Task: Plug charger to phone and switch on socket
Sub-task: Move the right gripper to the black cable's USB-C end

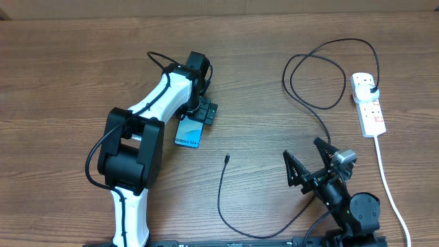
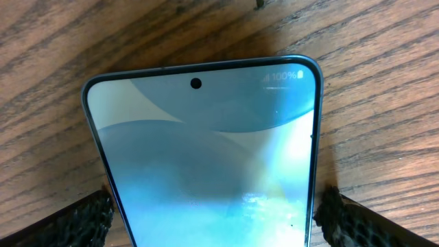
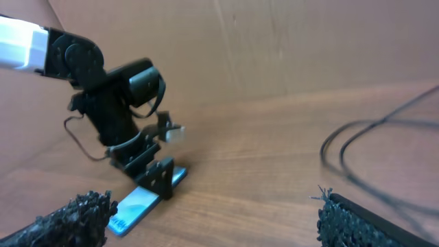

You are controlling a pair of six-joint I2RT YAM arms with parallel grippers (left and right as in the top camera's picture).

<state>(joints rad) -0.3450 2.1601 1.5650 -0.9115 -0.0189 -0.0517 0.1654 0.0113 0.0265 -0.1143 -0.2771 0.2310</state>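
Observation:
The phone's lower end [image 1: 188, 140] is lying flat against the wood, so the robot's left gripper should pick up the phone and the right gripper should take hold of its side edge [image 1: 201, 134] before the robot charges the phone.
The phone [image 1: 188, 132] lies flat on the wooden table, its blue-and-white screen [image 2: 206, 158] facing up. My left gripper [image 1: 200, 113] stands open astride the phone's upper end, a finger [image 2: 75, 223] on each side with a thin gap to the edges. The charger [image 1: 219, 195] is a thin black cable; its connector tip [image 1: 227, 158] lies loose on the table right of the phone. Its black plug [image 1: 371, 89] sits in the white socket strip [image 1: 368, 104] at the far right. My right gripper [image 1: 301, 147] is open and empty above the table, apart from the tip.
The cable loops widely behind my right arm [image 1: 312, 72] and shows as dark arcs [image 3: 363, 137] in the right wrist view. The strip's white cord [image 1: 385, 171] runs toward the front edge. A brown wall [image 3: 274, 48] backs the table.

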